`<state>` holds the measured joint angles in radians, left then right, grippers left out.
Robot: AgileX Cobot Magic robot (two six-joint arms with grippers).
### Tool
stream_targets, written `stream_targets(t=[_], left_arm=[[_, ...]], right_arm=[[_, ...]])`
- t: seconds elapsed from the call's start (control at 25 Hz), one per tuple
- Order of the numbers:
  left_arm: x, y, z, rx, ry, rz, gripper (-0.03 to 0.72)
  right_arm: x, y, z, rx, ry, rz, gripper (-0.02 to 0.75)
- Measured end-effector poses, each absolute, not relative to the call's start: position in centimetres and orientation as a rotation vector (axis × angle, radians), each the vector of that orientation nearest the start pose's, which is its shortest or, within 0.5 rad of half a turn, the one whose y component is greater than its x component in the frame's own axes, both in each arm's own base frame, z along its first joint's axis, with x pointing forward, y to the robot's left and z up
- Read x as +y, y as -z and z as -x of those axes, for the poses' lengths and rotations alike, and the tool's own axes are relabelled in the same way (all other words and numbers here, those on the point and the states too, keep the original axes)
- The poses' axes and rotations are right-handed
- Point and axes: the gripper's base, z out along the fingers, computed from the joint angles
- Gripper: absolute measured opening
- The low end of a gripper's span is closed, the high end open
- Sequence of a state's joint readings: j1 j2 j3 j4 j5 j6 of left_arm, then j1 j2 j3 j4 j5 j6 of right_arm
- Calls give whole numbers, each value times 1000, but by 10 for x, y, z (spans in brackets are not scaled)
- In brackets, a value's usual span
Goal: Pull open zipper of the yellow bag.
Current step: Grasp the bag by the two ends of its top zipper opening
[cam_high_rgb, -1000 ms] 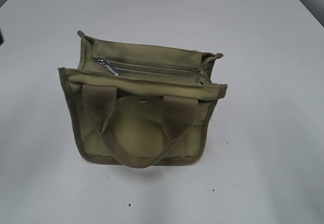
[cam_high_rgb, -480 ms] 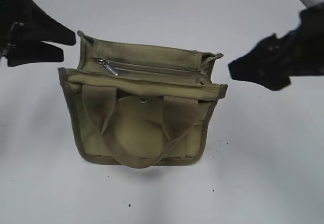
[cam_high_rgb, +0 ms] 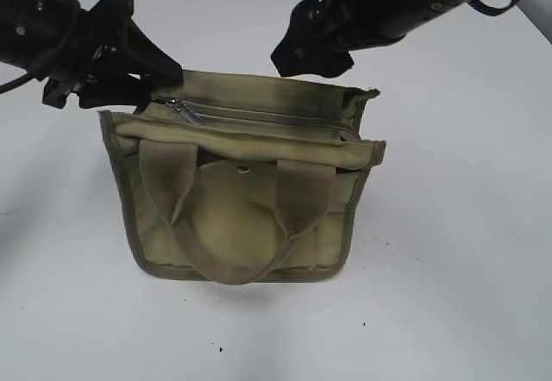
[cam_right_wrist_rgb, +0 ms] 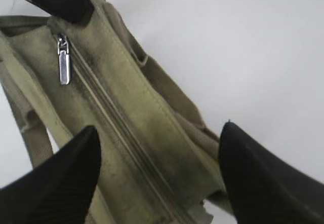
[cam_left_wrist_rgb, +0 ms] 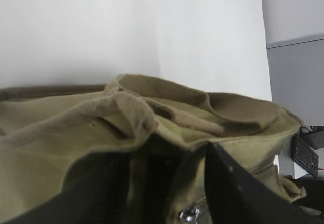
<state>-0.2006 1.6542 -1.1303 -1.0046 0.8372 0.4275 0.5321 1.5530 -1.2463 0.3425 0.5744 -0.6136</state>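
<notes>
My gripper will open the zipper [cam_high_rgb: 267, 118] along its whole length when I pull the tab across, as the silver pull tab [cam_high_rgb: 185, 112] sits beside my left gripper.
The olive green bag [cam_high_rgb: 241, 217] stands on the white table with its handles hanging down the front. Its zipper [cam_high_rgb: 259, 115] runs closed along the top, and the silver pull tab [cam_high_rgb: 187, 112] lies at the left end. My left gripper [cam_high_rgb: 164, 88] is at the bag's top left corner; in the left wrist view its jaws [cam_left_wrist_rgb: 167, 183] stand apart with the bag's end fabric between them and the pull tab [cam_left_wrist_rgb: 190, 215] just below. My right gripper [cam_high_rgb: 297, 53] hovers over the back edge, wide open [cam_right_wrist_rgb: 159, 127] above the zipper [cam_right_wrist_rgb: 116, 127], away from the pull tab [cam_right_wrist_rgb: 64, 67].
A round metal snap [cam_high_rgb: 244, 170] sits on the front panel between the two webbing handles [cam_high_rgb: 233, 269]. White table [cam_high_rgb: 448, 252] surrounds the bag on all sides. Dark equipment [cam_left_wrist_rgb: 309, 153] shows beyond the table's far edge in the left wrist view.
Both arms have come in from the sides: the left gripper reached the bag's top left corner, the right swung from the right to above the back edge. The bag has not moved.
</notes>
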Motion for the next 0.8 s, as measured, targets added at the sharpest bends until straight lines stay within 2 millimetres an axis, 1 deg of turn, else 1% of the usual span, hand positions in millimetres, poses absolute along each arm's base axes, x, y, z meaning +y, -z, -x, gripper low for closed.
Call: stream_targets(t=[0.16,0.24,0.28,0.32,0.4,0.48,0.52,0.64,0.8], left_arm=[[-132,-258,-330,2548,1110,-40,376],[-137,-259,-332,2539,1115,-55,339],[-140,-260,-333,2533,1116,-57,310],[-141,-260,-333,2528,1114,-57,265],[-142,-260,-333,2526,1106,-63,166],[-142,-259,-334,2523,1099,-75,60],[-143,-260,-335,2520,1099,-81,42],[-144,-259,-334,2531,1110,-97,34],[-144,-259,-332,2542,1128,-112,32]], right_arm=[[202,-309,-308,2061,-297,1105,480],[211,-307,-310,2029,-286,1160,451],[217,-306,-310,2004,-279,1206,435],[225,-304,-309,1975,-273,1256,424],[239,-298,-306,1924,-261,1339,396],[249,-290,-305,1904,-259,1377,375],[252,-286,-305,1899,-259,1389,364],[264,-277,-303,1882,-261,1413,351],[276,-269,-300,1858,-265,1433,347]])
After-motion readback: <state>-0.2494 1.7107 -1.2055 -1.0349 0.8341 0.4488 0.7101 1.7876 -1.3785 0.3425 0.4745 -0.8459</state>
